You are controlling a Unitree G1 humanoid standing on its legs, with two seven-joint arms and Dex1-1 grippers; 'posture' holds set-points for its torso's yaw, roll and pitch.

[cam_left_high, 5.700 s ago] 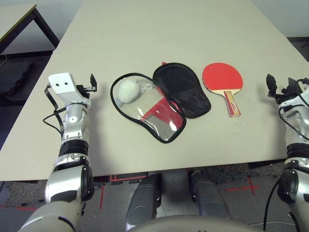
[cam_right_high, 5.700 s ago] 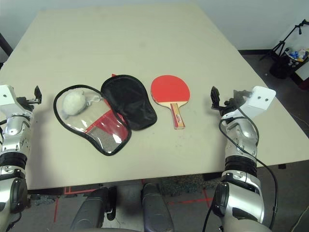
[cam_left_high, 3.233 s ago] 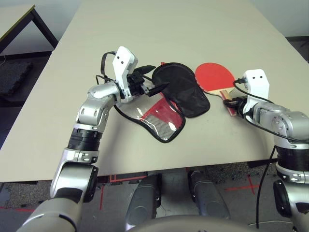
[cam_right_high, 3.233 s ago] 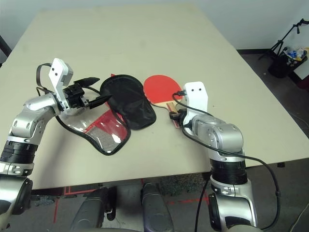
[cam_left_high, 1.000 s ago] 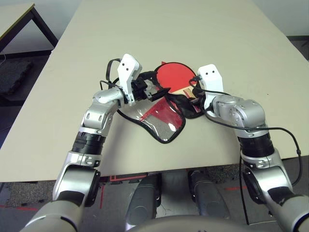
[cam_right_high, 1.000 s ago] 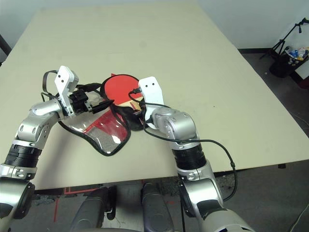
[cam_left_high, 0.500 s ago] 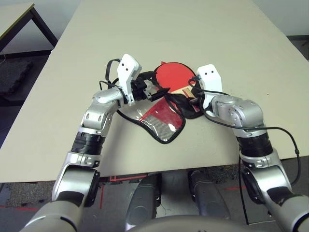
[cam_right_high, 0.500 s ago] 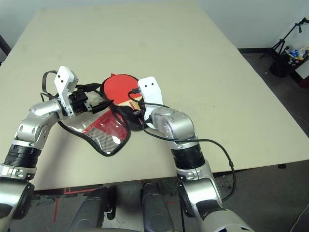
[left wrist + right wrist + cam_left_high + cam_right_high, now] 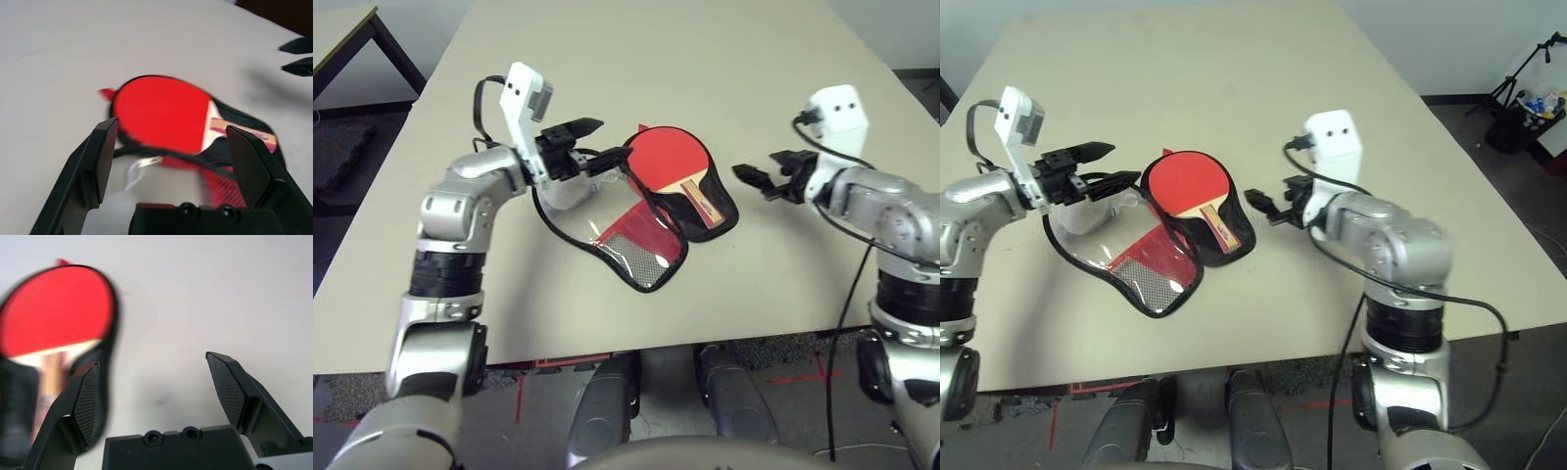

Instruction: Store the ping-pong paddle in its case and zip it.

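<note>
The case's clear half (image 9: 584,212) is lying open next to the paddle. Next, my left gripper swings across and folds the clear half over the paddle's red side (image 9: 668,157) before zipping.
The ping-pong paddle (image 9: 668,159) lies red face up on the black inner half of the open case (image 9: 722,217), handle pointing toward me. The case's clear plastic half (image 9: 628,257) is spread on the table to the left, with red fabric and mesh under it. My left gripper (image 9: 599,143) hovers open above that clear half, just left of the paddle (image 9: 161,115), and holds nothing. My right gripper (image 9: 756,168) is open and empty over bare table right of the case, apart from it. The paddle (image 9: 54,308) lies ahead of its fingers (image 9: 88,396).
The case sits mid-table on a wide beige table (image 9: 705,59). The front edge (image 9: 636,345) is near my body. A second table (image 9: 352,29) stands off to the far left. Stands and gear (image 9: 1528,98) are on the floor at the right.
My right gripper opened, let go of the paddle's handle and drew back to the right. The left gripper rose and moved left. The paddle now rests on the case's black half.
</note>
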